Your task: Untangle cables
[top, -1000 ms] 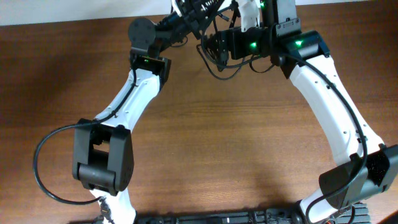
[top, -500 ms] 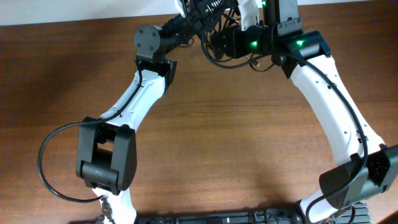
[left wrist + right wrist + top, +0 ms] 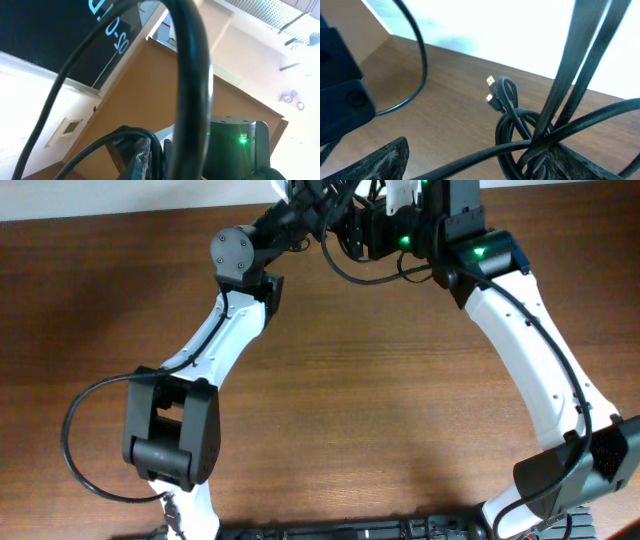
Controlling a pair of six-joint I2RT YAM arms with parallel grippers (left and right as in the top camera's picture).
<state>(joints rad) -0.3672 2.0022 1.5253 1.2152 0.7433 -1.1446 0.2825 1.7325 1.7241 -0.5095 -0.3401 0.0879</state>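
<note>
My open right gripper should hold the knotted bundle point(image 3: 522, 134), because it lies against that gripper's finger, while my left gripper opens and grabs the cords point(image 3: 557, 107) next to the knot.
The cables point(image 3: 358, 277) are thin black cords hanging in a loop at the far middle of the table, between both grippers. My left gripper point(image 3: 320, 208) is shut on one cord; in the left wrist view that cord point(image 3: 158, 152) runs between the closed jaws, and a blurred thick strand point(image 3: 192, 75) crosses close in front. My right gripper point(image 3: 352, 230) is open, with its fingers wide apart in the right wrist view point(image 3: 480, 157). A cord crosses the gap, and the knotted bundle point(image 3: 520, 125) lies against the right finger point(image 3: 570, 160). Two small plug ends point(image 3: 491, 95) stick out of the knot.
The brown wooden table point(image 3: 380, 400) stretches toward me below the arms. The left arm's own thick black wire point(image 3: 75, 450) loops out at the near left. A black strip point(image 3: 350, 531) lies along the front edge. The table's far edge meets a white wall point(image 3: 150, 195).
Both grippers have moved toward the far edge, lifting the hanging loop with them. The left arm's wrist swung right, then slightly back. The right jaws narrowed briefly and stand wide again.
</note>
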